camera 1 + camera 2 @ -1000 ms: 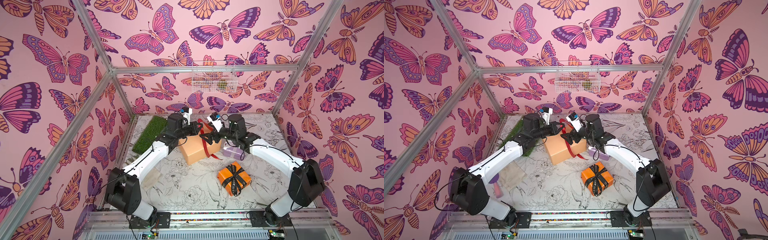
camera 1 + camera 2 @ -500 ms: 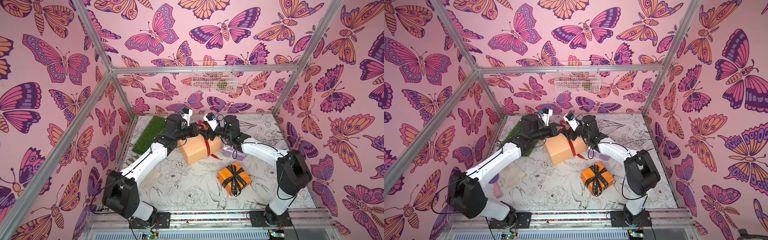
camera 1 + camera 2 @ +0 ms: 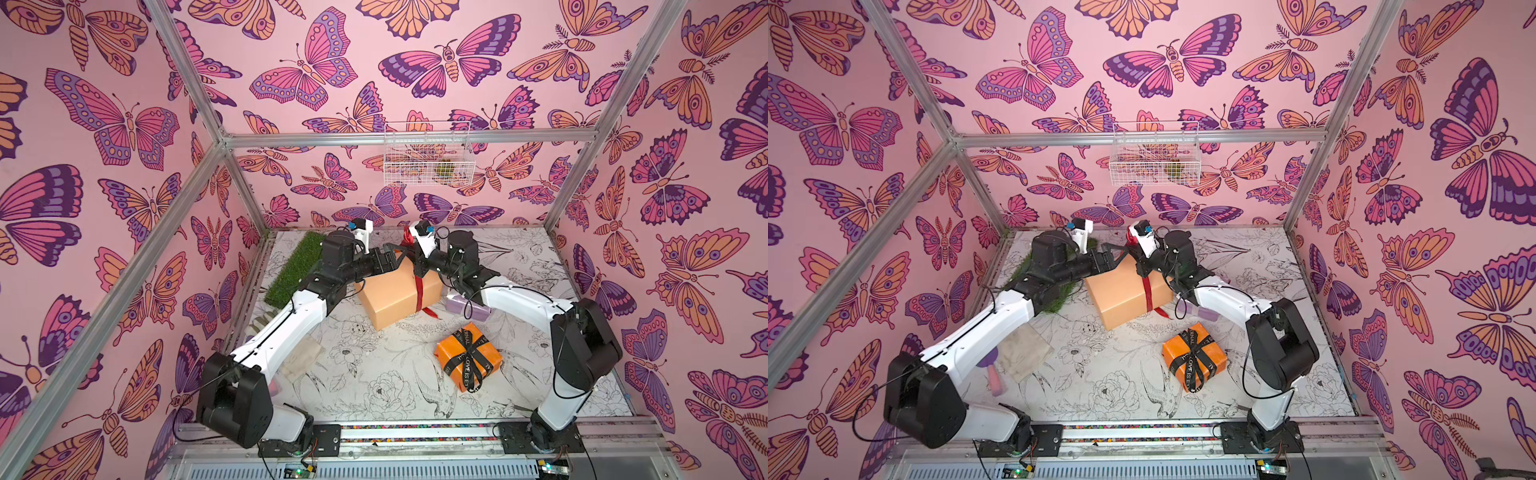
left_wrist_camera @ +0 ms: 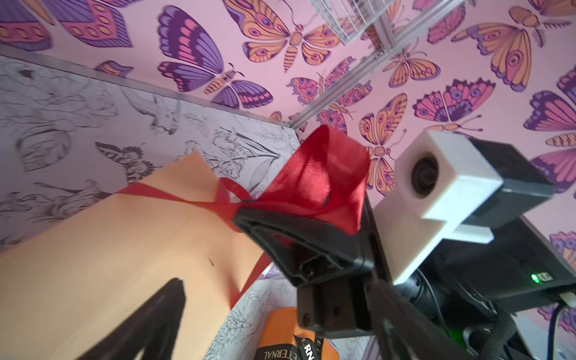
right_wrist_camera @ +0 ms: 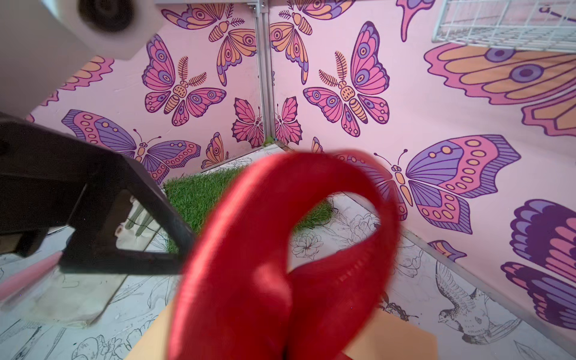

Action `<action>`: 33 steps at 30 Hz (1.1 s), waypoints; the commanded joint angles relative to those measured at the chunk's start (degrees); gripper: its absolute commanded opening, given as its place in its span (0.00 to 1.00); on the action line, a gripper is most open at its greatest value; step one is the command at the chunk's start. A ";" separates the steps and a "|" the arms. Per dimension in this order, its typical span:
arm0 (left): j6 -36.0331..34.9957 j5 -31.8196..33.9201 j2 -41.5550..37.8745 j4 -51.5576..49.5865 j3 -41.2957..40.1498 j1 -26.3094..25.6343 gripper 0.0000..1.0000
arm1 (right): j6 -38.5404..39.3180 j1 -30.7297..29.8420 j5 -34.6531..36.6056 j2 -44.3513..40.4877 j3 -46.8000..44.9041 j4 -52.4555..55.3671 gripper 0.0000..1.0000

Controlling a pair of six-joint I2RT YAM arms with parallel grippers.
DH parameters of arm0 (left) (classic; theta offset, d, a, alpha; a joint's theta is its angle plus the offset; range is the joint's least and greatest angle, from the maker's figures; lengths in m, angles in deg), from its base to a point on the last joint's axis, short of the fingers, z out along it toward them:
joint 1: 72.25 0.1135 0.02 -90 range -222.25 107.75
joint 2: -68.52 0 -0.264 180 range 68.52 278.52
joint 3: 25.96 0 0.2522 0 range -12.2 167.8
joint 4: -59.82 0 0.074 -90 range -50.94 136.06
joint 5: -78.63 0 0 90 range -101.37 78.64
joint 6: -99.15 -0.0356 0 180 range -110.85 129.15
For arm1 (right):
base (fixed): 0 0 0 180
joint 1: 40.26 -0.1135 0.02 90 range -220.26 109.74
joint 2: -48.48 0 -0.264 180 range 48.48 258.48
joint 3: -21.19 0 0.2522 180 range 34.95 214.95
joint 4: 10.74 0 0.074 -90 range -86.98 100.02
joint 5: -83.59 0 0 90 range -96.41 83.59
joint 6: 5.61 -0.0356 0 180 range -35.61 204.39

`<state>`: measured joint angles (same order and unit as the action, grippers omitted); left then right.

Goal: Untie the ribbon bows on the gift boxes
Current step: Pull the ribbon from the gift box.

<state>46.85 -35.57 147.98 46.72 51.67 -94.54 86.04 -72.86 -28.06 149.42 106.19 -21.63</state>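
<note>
The red ribbon still wraps the unheld peach box, so my left gripper should close and steady the box top while my right gripper pulls the ribbon off.
A peach gift box lies at the back middle with a red ribbon round it. My right gripper is shut on the red bow's loop above the box top; the loop hides its fingertips in the right wrist view. My left gripper stands open just left of the loop, holding nothing; one of its fingers hangs over the box. An orange gift box with a tied black lettered ribbon bow sits in front. A lilac gift box lies mostly hidden under the right arm.
A green grass mat lies at the back left. A tan pad and a pink object sit beneath the left arm. A white wire basket hangs on the back wall.
My right gripper moved in over the peach box and shut on the red loop. My left gripper, shut a moment ago, has opened and let go.
</note>
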 commanded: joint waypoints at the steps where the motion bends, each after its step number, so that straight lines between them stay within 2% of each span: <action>1: -3.32 5.82 -5.33 -2.10 -3.48 0.93 1.00 | -4.74 0.21 2.15 -0.61 2.36 2.28 0.00; 3: -4.67 5.07 -5.93 -1.75 -4.58 0.84 1.00 | -6.63 0.17 1.98 -0.60 5.81 8.48 0.00; 5: -6.24 0.54 -4.94 0.22 -4.77 0.35 1.00 | -9.50 0.23 2.89 -0.07 10.89 16.83 0.00; 9: -8.07 -1.33 -1.24 2.29 -3.98 -1.90 1.00 | -11.17 0.18 2.87 0.17 15.47 23.34 0.00; 10: -7.39 -2.09 -0.08 4.69 -4.34 -2.13 0.95 | -11.10 0.17 2.56 0.39 17.06 25.35 0.00; 12: -5.29 -4.03 2.58 9.41 -4.80 -2.20 0.79 | -11.53 0.24 2.29 0.90 20.14 28.93 0.00; 13: -4.84 -4.99 4.13 11.74 -4.75 -2.31 0.65 | -11.75 0.20 2.16 1.17 21.63 30.61 0.00; 14: -3.95 -5.24 5.63 13.61 -4.64 -2.49 0.42 | -12.06 0.17 2.07 1.39 22.86 32.06 0.00; 15: -3.34 -5.64 6.94 15.45 -4.64 -2.59 0.14 | -12.36 0.18 1.98 1.41 23.56 32.86 0.00; 16: -2.81 -5.66 8.36 16.98 -4.40 -2.72 0.00 | -12.57 0.23 1.94 1.23 24.30 33.67 0.00; 27: -1.06 -3.31 19.79 19.97 -2.60 -3.47 0.00 | -13.08 0.19 2.87 -2.10 32.02 42.84 0.00; 33: -1.64 -2.78 20.14 17.96 -2.81 -3.45 0.00 | -12.39 0.21 3.65 -3.11 38.46 46.33 0.00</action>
<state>45.67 -38.89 168.46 64.60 48.40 -97.81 73.69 -72.86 -25.26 149.12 140.55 22.30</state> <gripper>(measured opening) 0.048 0.054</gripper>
